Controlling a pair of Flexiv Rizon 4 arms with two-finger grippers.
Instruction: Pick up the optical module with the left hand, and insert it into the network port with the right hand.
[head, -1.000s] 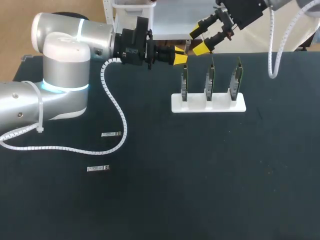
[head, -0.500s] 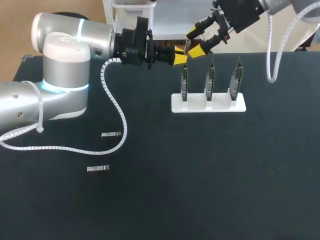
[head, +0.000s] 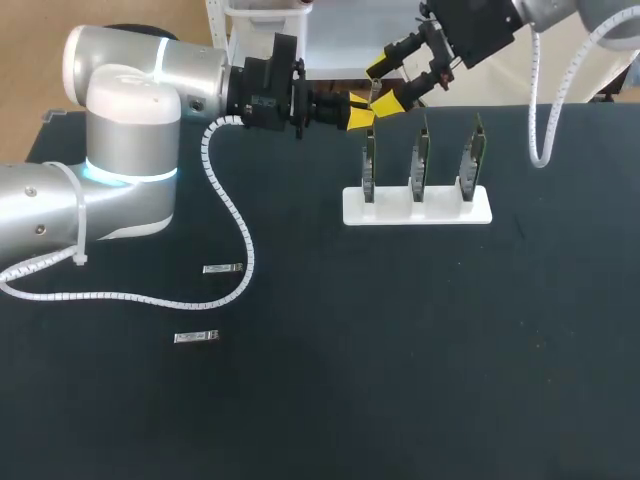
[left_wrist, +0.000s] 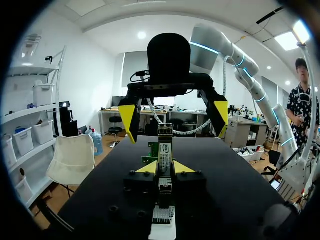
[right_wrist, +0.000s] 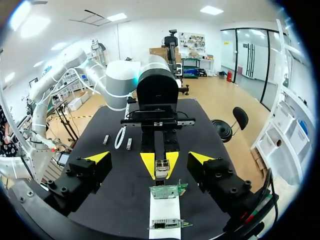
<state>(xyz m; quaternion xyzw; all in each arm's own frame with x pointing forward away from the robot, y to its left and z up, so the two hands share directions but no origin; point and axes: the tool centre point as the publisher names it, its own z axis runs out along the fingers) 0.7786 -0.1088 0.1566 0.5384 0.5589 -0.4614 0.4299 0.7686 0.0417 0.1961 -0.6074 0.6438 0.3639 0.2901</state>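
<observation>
The network card's port (head: 370, 132) points up. The optical module (head: 376, 92) will go straight down and its end will still stick out when I push it in.
My left gripper (head: 360, 115) is held level above the table's far edge, shut on the optical module (left_wrist: 165, 148), a slim metal piece sticking out past its yellow tips. My right gripper (head: 388, 83) faces it, open, with its yellow fingers (left_wrist: 127, 113) to either side of the module's free end and not touching it. In the right wrist view the module (right_wrist: 161, 169) lies ahead, between my right gripper's (right_wrist: 150, 159) spread fingers. Below stands the white stand (head: 417, 206) with three upright network cards (head: 370, 160).
Two spare modules (head: 222, 268) (head: 196, 337) lie flat on the dark table, left of the middle. My left arm's white cable (head: 232, 225) loops down over the table near them. The near card's port (right_wrist: 167, 191) is just under my right gripper.
My right gripper has moved left, closing in on the module's free end. My left arm has held still with the module.
</observation>
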